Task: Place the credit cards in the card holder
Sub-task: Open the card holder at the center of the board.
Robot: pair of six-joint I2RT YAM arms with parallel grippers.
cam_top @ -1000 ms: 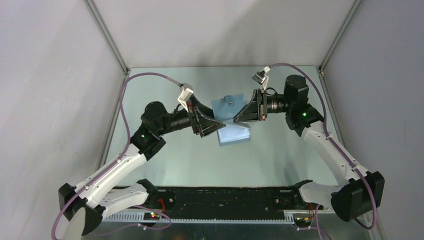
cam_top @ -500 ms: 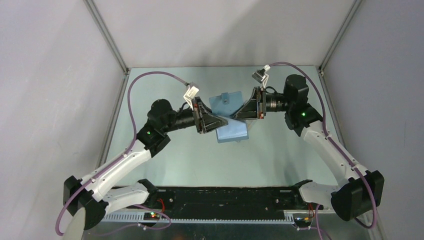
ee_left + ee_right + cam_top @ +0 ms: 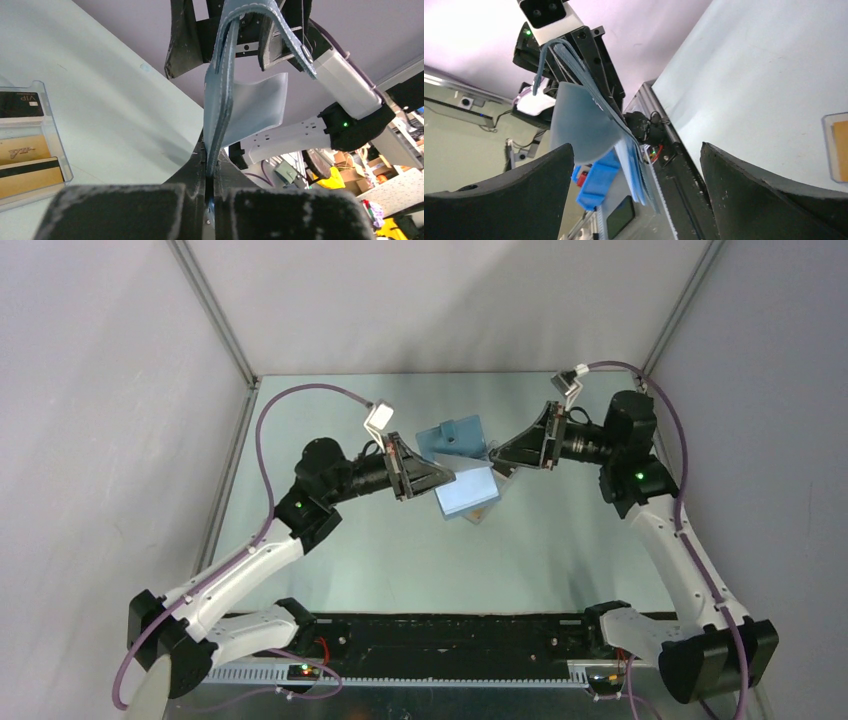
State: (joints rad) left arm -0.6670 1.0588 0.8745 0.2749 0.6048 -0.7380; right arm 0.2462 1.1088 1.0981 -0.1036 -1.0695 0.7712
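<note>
I should hold the holder's free edge [image 3: 491, 470] with my right gripper while my left gripper takes a straighter grip, because the card holder's near panel [image 3: 468, 492] hangs slanted from my left gripper.
The blue card holder [image 3: 466, 491] hangs above the table, partly open, one flap [image 3: 455, 432] raised toward the back. My left gripper [image 3: 446, 479] is shut on its left edge; in the left wrist view that edge [image 3: 218, 105] runs straight into the closed jaws [image 3: 210, 167]. My right gripper [image 3: 497, 462] stands wide open just to the right of the holder, gripping nothing. In the right wrist view the holder [image 3: 584, 120] hangs ahead of the spread fingers [image 3: 769, 200]. The credit cards lie in a clear tray [image 3: 50, 120]: a black one [image 3: 17, 104] and gold ones [image 3: 27, 150].
The clear tray sits on the table below the holder, its corner with a gold card [image 3: 839, 145] showing at the right edge of the right wrist view. Grey enclosure walls and metal frame posts [image 3: 215, 315] surround the table. The arm bases and a black rail [image 3: 450, 640] line the near edge.
The left gripper has closed on the card holder. The right gripper has opened, let go of it and drawn back to the right. The holder has tilted slightly.
</note>
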